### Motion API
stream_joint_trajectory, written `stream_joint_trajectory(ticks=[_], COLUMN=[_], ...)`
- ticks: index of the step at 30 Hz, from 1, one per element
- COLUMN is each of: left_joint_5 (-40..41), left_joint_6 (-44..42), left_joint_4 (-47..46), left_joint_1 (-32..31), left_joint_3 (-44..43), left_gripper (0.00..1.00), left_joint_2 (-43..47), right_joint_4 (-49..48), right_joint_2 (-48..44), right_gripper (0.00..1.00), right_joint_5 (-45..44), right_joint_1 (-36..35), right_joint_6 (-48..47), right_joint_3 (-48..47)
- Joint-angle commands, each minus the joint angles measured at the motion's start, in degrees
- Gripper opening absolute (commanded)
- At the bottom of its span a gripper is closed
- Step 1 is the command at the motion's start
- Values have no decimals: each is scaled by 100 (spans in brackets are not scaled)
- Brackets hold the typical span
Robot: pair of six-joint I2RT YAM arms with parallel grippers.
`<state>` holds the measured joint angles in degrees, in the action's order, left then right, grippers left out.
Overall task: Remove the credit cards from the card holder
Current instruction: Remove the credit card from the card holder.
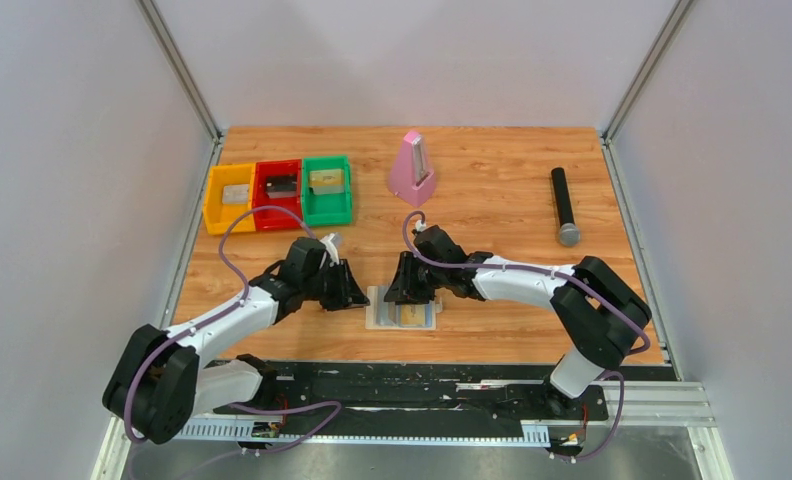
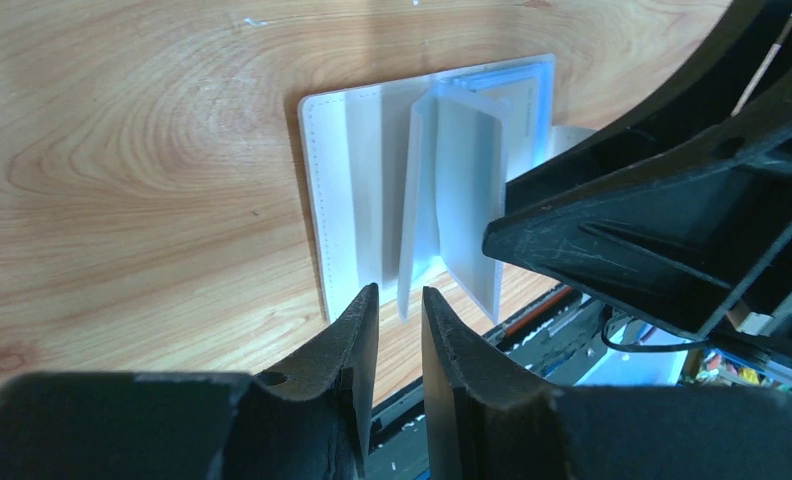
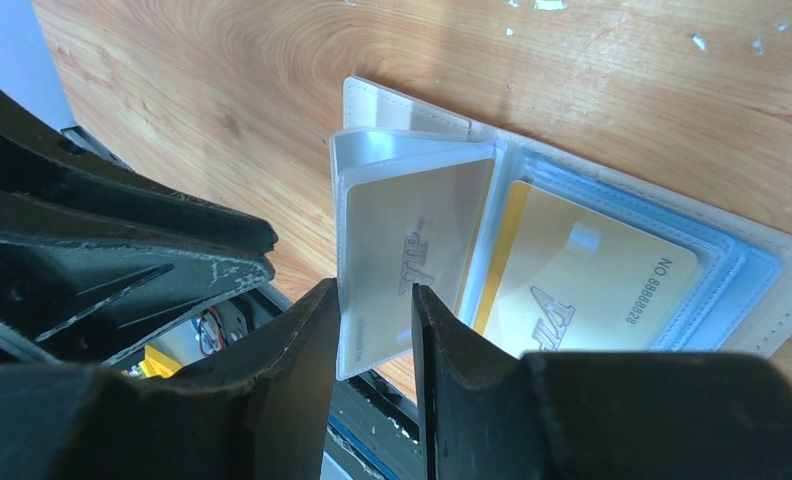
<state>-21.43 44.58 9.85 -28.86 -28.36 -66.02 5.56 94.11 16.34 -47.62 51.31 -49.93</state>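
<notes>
The clear sleeve (image 3: 404, 250) is sticking up from the card holder. My left gripper should hold the sleeve down flat at the cream rim (image 2: 339, 255) before the gold card comes out.
The card holder (image 1: 403, 314) lies open near the table's front edge, cream rim, pale blue pockets. In the right wrist view a yellow-gold credit card (image 3: 584, 282) lies in the holder's (image 3: 397, 112) flat pocket. A second gold card sits in a clear sleeve (image 3: 402, 235) that stands up from the holder. No dark card shows in the holder. My right gripper (image 3: 370, 300) has its jaws a little apart around the sleeve's lower edge. My left gripper (image 2: 400, 297) is narrowly open, its tips at the edge of a raised leaf (image 2: 420, 200) of the holder (image 2: 342, 180). The two grippers (image 1: 356, 292) (image 1: 408, 290) face each other over the holder.
Yellow (image 1: 228, 198), red (image 1: 277, 190) and green (image 1: 327, 188) bins stand at the back left. A pink metronome (image 1: 412, 168) stands at the back middle and a black microphone (image 1: 564, 206) lies at the right. A black rail (image 1: 422, 385) runs just past the table's front edge.
</notes>
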Motion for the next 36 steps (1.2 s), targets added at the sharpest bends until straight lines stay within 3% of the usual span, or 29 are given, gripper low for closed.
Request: stream_joint_trajectory(ticks=[1, 11, 21, 29, 36], left_joint_5=[-160, -209, -647, -1057, -891], left_joint_6=[-137, -142, -91, -137, -258], left_joint_4=[-19, 40, -440, -1380, -1644], left_joint_1=[12, 12, 13, 3, 3], left_joint_3=[-251, -293, -214, 2, 170], left_gripper=[30, 30, 29, 7, 1], left_joint_2=[224, 427, 282, -690, -1220], right_joint_4=[41, -211, -91, 78, 199], right_joint_2=[-165, -296, -549, -110, 216], right_gripper=[33, 42, 40, 35, 34], right_joint_5=[-134, 259, 97, -120, -261], right_joint_1=[-29, -29, -13, 37, 33], right_joint_6=[-161, -259, -244, -147, -13], right_joint_3=[-69, -110, 45, -186, -282])
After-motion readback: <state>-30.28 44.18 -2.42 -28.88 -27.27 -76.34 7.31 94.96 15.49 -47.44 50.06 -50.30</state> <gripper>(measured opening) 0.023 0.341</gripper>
